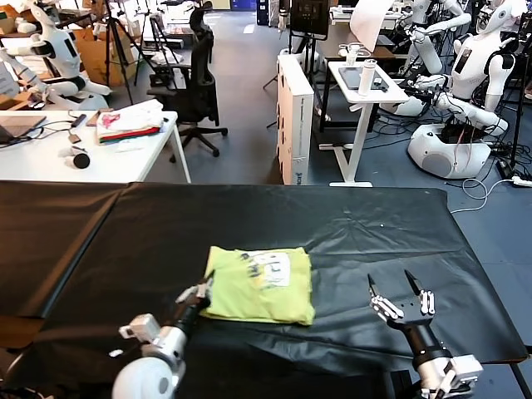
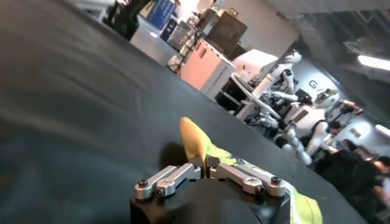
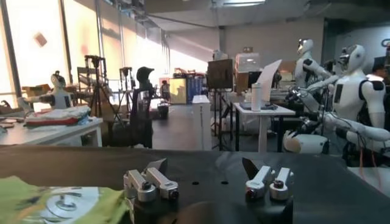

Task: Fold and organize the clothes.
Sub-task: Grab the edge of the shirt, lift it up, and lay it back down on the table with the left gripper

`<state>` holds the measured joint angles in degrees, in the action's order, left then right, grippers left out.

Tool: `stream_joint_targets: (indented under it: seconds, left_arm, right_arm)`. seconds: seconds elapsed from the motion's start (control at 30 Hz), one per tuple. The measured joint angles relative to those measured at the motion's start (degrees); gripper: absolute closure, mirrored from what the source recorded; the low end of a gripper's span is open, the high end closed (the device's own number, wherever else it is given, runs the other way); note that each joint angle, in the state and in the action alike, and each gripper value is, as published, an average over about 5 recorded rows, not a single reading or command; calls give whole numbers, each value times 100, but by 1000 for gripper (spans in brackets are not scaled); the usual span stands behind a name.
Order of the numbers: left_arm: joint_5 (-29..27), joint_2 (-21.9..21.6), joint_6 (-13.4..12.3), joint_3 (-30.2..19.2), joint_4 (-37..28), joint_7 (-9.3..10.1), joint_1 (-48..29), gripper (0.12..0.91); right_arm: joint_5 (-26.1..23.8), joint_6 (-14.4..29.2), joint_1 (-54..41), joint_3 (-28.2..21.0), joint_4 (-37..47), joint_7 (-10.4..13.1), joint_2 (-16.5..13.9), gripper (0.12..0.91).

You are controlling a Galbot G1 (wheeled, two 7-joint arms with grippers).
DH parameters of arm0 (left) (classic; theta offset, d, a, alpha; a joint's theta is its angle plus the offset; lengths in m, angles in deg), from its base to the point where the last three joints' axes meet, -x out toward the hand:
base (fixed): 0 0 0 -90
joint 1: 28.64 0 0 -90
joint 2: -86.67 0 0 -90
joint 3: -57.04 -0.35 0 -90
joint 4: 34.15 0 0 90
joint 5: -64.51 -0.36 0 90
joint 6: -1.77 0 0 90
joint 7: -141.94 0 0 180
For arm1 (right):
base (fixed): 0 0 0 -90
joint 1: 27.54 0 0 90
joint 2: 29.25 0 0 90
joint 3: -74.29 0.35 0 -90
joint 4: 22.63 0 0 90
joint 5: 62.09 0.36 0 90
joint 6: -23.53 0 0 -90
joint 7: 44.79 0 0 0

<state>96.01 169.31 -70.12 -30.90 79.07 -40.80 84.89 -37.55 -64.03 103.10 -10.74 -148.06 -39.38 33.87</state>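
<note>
The folded T-shirt has its white printed patch [image 1: 273,269] on top. My left gripper should bring the pinched edge [image 1: 210,285] across and flip the T-shirt plain side up.
The lime yellow-green T-shirt [image 1: 260,284] lies folded into a rectangle on the black table [image 1: 357,224], its white printed patch [image 1: 272,268] facing up. My left gripper [image 1: 204,290] is shut on the shirt's left edge; in the left wrist view the fingertips [image 2: 203,161] pinch a raised yellow-green fold [image 2: 194,143]. My right gripper [image 1: 396,284] is open and empty, just above the table to the right of the shirt. In the right wrist view the shirt [image 3: 58,204] shows beside the open right gripper [image 3: 205,165].
A white desk [image 1: 91,150] at the back left holds a white-pink-red cloth pile [image 1: 129,122]. An office chair [image 1: 194,79], a white panel [image 1: 293,116], a small stand table [image 1: 364,91] and parked white robots [image 1: 465,91] stand beyond the table's far edge.
</note>
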Motion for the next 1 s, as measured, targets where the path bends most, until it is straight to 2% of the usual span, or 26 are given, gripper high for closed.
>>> stream_joint_targets:
  seconds: [0.13, 0.37, 0.47, 0.6, 0.7, 0.77, 0.87, 1.0]
  left_arm:
    - [-66, -402, 75, 398, 215, 66, 38, 851]
    - [516, -1368, 160, 1308, 655, 126, 267, 851]
    - [832, -1703, 263, 1689, 866, 276, 311, 851]
    - [1183, -1909, 543, 1910, 1196, 599, 248, 851]
    - [1398, -1867, 783, 1762, 1464, 910, 128, 851]
    - [1378, -1744, 871, 1493, 1582, 1048, 29, 851]
    - [1157, -1391, 893, 886, 1565, 1071, -115, 851]
    - [914, -705, 881, -27, 1267, 1049, -338, 851]
  right_arm:
    - [-61, -41, -94, -117, 90, -3, 18, 118]
    - [-56, -85, -283, -279, 253, 4, 30, 118]
    - [-53, -84, -332, -325, 305, 6, 54, 118]
    - [-63, -81, -333, -332, 318, 6, 89, 118]
    - [-99, -73, -283, -293, 296, 5, 114, 118]
    - [-140, -67, -240, -262, 271, 5, 136, 118]
    - [-219, -63, -163, -211, 217, 4, 177, 118]
    - [-338, -67, -71, -185, 174, 0, 241, 118]
